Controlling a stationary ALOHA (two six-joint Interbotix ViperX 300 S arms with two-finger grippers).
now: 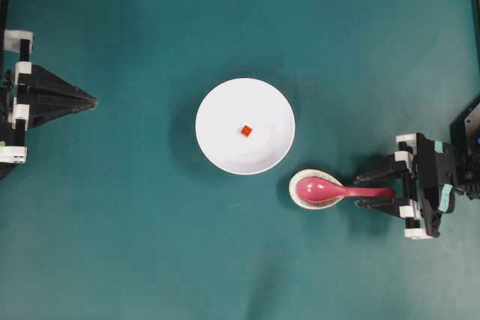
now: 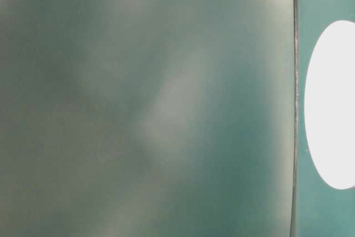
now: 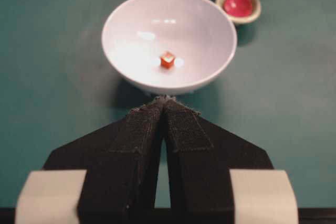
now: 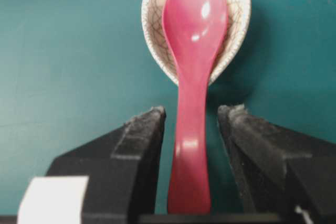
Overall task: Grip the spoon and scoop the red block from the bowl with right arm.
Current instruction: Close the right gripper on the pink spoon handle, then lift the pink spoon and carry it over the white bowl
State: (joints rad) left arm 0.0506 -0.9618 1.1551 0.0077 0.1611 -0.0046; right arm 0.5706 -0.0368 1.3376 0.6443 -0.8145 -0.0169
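Note:
My gripper will push the spoon, and the red block (image 1: 246, 131) will slide toward the white bowl's rim (image 1: 199, 121) and then ride up onto the spoon's scoop, because the block sits loose in the middle of the bowl.
The white bowl (image 1: 217, 121) sits mid-table with the tiny red block (image 1: 246, 131) at its centre. To its lower right, the pink spoon (image 1: 330, 189) lies with its scoop in a speckled teardrop rest (image 1: 304, 198) and its handle pointing right. My right gripper (image 1: 361, 191) is open, a finger on each side of the handle. In the right wrist view the spoon (image 4: 191, 51) runs between the fingers (image 4: 136, 140) with a gap on both sides of the gripper (image 4: 193, 110). My left gripper (image 3: 165, 99) is shut and empty, short of the bowl (image 3: 113, 24) and block (image 3: 167, 59).
The table is covered in teal cloth. The left gripper (image 1: 91, 100) rests at the far left edge, pointing at the bowl. The table-level view is mostly a blurred grey-green surface, with a white oval (image 2: 333, 104) at its right edge.

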